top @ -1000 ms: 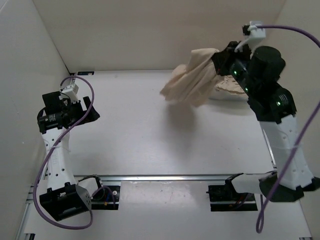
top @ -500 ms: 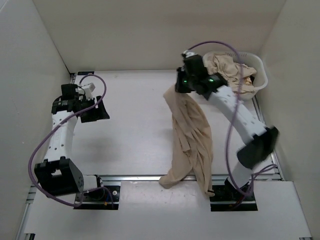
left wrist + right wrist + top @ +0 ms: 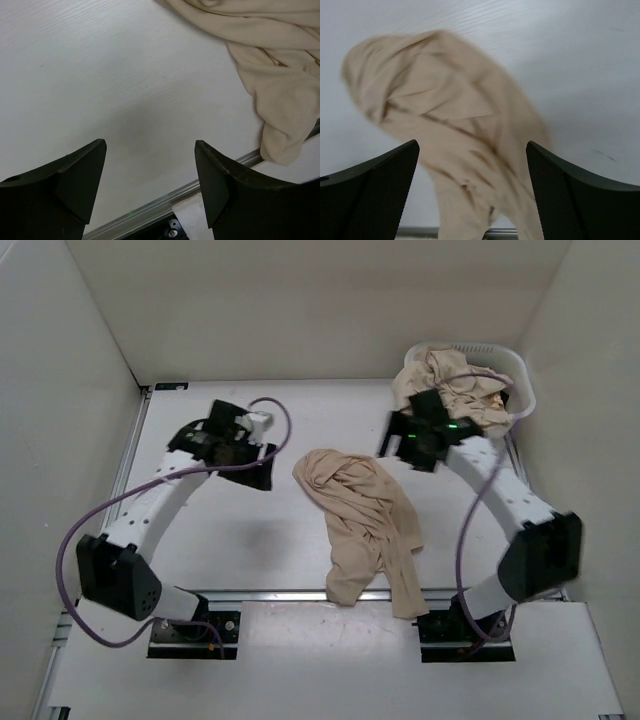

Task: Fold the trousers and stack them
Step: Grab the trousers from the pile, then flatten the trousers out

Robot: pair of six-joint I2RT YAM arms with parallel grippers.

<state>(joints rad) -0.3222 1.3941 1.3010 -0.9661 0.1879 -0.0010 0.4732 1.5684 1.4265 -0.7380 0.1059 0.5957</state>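
Observation:
My left gripper should take the heap's nearer part and pull against my right gripper before folding, because the trousers are crumpled, with legs over the near metal rail (image 3: 404,598).
One pair of beige trousers (image 3: 360,520) lies crumpled in the middle of the table, its legs trailing over the near metal rail. My right gripper (image 3: 395,445) hovers open just right of the heap's far end; in the right wrist view the blurred trousers (image 3: 455,130) lie below the open gripper (image 3: 472,145). My left gripper (image 3: 262,472) is open to the left of the heap, apart from it. In the left wrist view nothing is between the fingers of the gripper (image 3: 150,150), and the trousers (image 3: 270,75) show at the upper right.
A white slotted basket (image 3: 522,375) stands at the far right corner, with more beige trousers (image 3: 450,380) heaped in it. A metal rail (image 3: 270,594) runs along the table's near edge. Cardboard walls close in the left, back and right sides.
My right gripper has opened and let the trousers drop onto the table. The left arm has swung in from the left wall toward the middle.

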